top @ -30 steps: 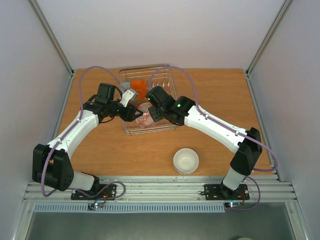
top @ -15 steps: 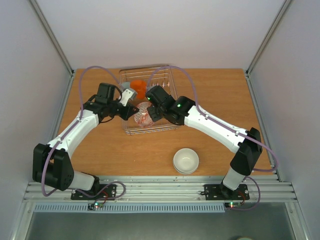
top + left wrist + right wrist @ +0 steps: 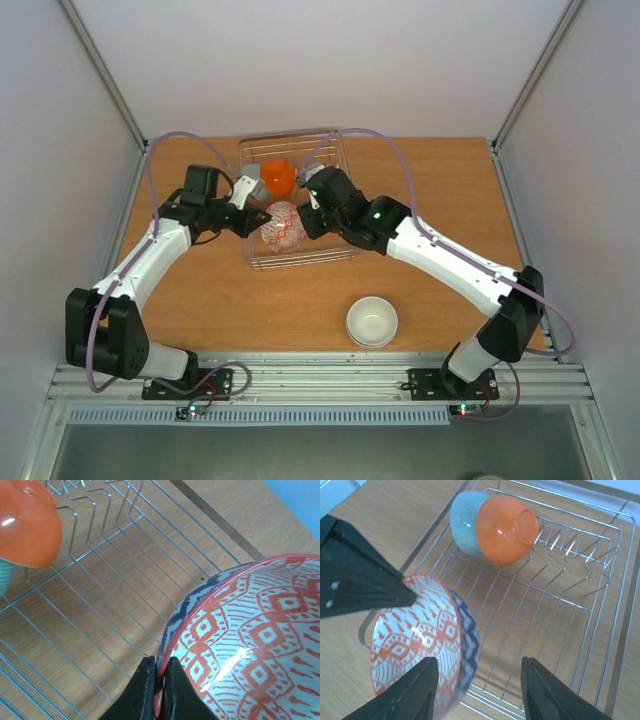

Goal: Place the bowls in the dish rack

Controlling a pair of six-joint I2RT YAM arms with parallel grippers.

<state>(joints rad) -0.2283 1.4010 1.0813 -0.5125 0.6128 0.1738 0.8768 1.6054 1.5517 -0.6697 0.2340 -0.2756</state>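
The free divider wires (image 3: 568, 555) lie past the orange bowl from my left gripper, so next my right gripper grabs the patterned bowl (image 3: 462, 667) across its body, from opening to foot, and loads that bowl.
The red-and-blue patterned bowl (image 3: 282, 228) is held on edge in the air over the wire dish rack (image 3: 300, 261). My left gripper (image 3: 159, 680) is shut on its rim, one finger on each side; the bowl (image 3: 250, 645) fills the right of that view. My right gripper (image 3: 477, 690) is open over the rack floor, and the bowl (image 3: 420, 635) lies partly between its spread fingers, not pinched. An orange bowl (image 3: 505, 527) nests against a pale blue-green bowl (image 3: 465, 520) at the rack's far end. In the top view the left gripper (image 3: 258, 220) and right gripper (image 3: 305, 225) flank the patterned bowl.
A white bowl, stacked on another (image 3: 372, 321), sits on the wooden table near the front, right of centre. The rack's raised wire sides (image 3: 615, 580) and divider wires (image 3: 90, 510) lie below both grippers. Purple cables arc over both arms.
My left gripper closed on the patterned bowl's rim. My right gripper then opened and released it, drawing back slightly to the right. The bowl now stands more upright.
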